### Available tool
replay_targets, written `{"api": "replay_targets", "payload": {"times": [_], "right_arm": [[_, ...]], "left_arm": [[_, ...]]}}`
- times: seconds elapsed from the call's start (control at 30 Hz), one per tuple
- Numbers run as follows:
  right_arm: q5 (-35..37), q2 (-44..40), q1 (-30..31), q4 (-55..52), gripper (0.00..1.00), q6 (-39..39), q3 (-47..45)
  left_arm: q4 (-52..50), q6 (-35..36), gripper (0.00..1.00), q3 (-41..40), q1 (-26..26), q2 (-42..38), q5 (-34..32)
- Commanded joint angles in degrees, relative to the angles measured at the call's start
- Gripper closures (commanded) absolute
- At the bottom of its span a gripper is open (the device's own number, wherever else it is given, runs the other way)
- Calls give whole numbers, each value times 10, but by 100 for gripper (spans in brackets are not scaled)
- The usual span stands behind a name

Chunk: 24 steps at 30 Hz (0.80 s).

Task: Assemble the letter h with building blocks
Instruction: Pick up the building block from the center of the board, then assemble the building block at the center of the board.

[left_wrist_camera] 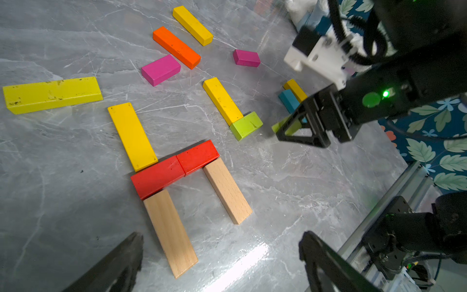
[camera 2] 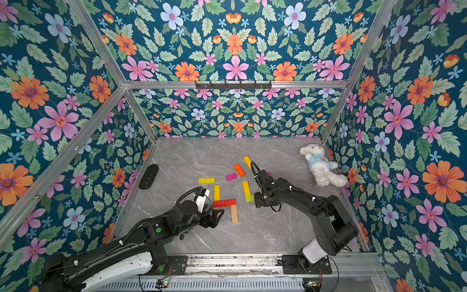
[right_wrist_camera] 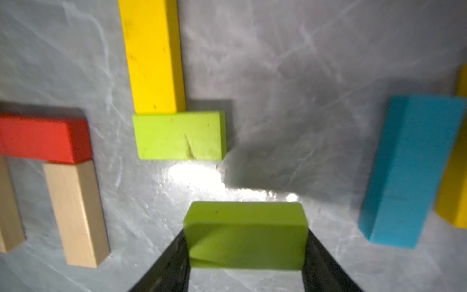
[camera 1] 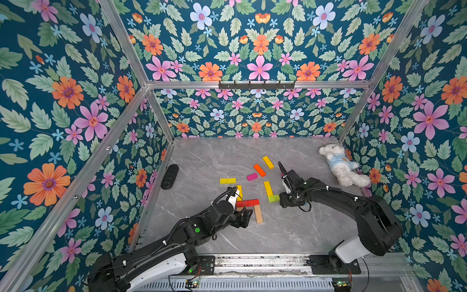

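Note:
Next, my right gripper puts this lime block near the other lime block [right_wrist_camera: 180,136], opens, then pushes its far end closer, since it holds this block by its ends [right_wrist_camera: 191,234].
Flat on the grey table lies a group of building blocks: a yellow bar [left_wrist_camera: 132,136], two red blocks [left_wrist_camera: 174,169] end to end, and two plain wood bars [left_wrist_camera: 170,232] [left_wrist_camera: 227,191] below them. My left gripper [left_wrist_camera: 221,242] hangs open just beyond the wood bars' ends, holding nothing. My right gripper [right_wrist_camera: 246,242] is shut on a lime block [right_wrist_camera: 245,235], both fingers against its ends. A second lime block [right_wrist_camera: 179,136] lies at the end of another yellow bar [right_wrist_camera: 154,55]. In both top views the right gripper [camera 1: 280,199] is beside that lime block [camera 1: 273,198].
Loose blocks lie farther back: a yellow bar [camera 1: 227,180], a magenta block [camera 1: 252,176], an orange bar [camera 1: 259,170] and a yellow bar [camera 1: 268,162]. A blue block [right_wrist_camera: 409,166] lies by the right gripper. A white plush bear [camera 1: 341,164] lies back right, a black oval object [camera 1: 169,176] at the left wall.

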Motion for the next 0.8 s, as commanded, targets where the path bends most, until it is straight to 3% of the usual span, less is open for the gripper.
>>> {"api": "replay_targets", "payload": {"times": [0.0, 0.27, 0.33, 0.77], "right_arm": [[-8, 5, -24, -6, 37, -31, 21], [-49, 96, -51, -11, 35, -92, 69], [-24, 102, -53, -10, 35, -96, 69], [-45, 132, -77, 1, 32, -116, 66]], "left_arm": [[6, -2, 1, 5, 0, -3, -1], [9, 3, 1, 7, 0, -6, 7], [5, 3, 1, 8, 1, -11, 7], [0, 4, 1, 3, 0, -24, 2]]}}
